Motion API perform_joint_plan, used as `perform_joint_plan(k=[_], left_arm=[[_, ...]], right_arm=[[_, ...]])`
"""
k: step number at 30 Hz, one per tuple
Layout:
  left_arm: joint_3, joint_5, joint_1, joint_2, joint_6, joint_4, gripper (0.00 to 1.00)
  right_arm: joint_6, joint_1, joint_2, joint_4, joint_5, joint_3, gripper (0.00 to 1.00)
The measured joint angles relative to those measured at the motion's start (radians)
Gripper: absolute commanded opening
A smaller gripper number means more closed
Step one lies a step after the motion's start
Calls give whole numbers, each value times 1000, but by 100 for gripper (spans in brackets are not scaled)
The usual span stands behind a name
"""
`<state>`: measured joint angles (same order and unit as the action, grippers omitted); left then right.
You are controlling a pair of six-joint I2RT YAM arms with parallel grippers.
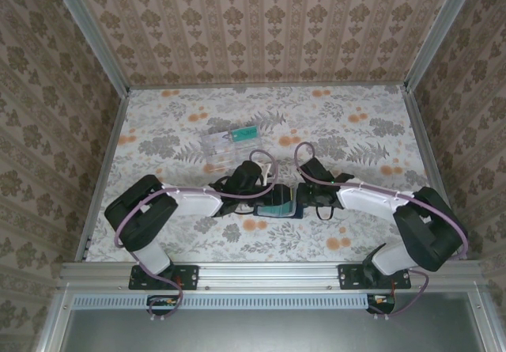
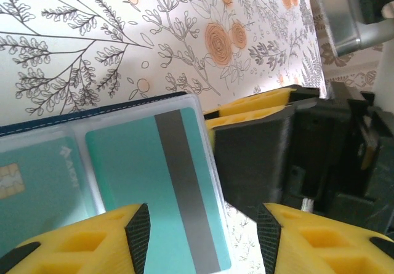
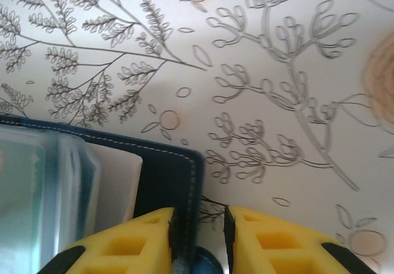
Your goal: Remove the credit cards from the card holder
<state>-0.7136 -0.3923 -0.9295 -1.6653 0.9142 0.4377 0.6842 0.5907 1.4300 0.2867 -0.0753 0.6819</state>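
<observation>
The clear sleeves stick up off the navy border my right gripper straddles, so I should close its fingers and push them down on the border beside the sleeves.
The card holder lies open on the table between both arms, its navy edge framing clear sleeves. A teal credit card with a dark grey stripe sits in the near sleeve, and another with a chip lies beside it. My left gripper is open, its pads straddling the striped card's outer edge without pinching it. My right gripper is slightly open, its fingertips straddling the outer edge of the holder's navy border. In the top view the left gripper and right gripper meet over the holder.
A clear plastic box stands just behind the left arm, with something teal inside. The right gripper's yellow fingers crowd the holder's right side in the left wrist view. Raised metal rails border the floral table.
</observation>
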Motion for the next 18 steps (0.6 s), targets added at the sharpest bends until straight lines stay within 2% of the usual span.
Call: perform_joint_plan(k=[7,9,14,18], left_arm=[[7,19,18,55,-10,-37,52],[13,28,29,77,-18,-54,49],[16,44,47,100,-29,-90,42],[16,48,47,93,-25,-91,37]], right_arm=[[-4,-20,-134,3,-7,-16,34],[-8,-20,-159,2,-3,-17,36],[-10,-19,-181,-22,48,-25,26],[-6,-11,-172,-34,67,-25,21]])
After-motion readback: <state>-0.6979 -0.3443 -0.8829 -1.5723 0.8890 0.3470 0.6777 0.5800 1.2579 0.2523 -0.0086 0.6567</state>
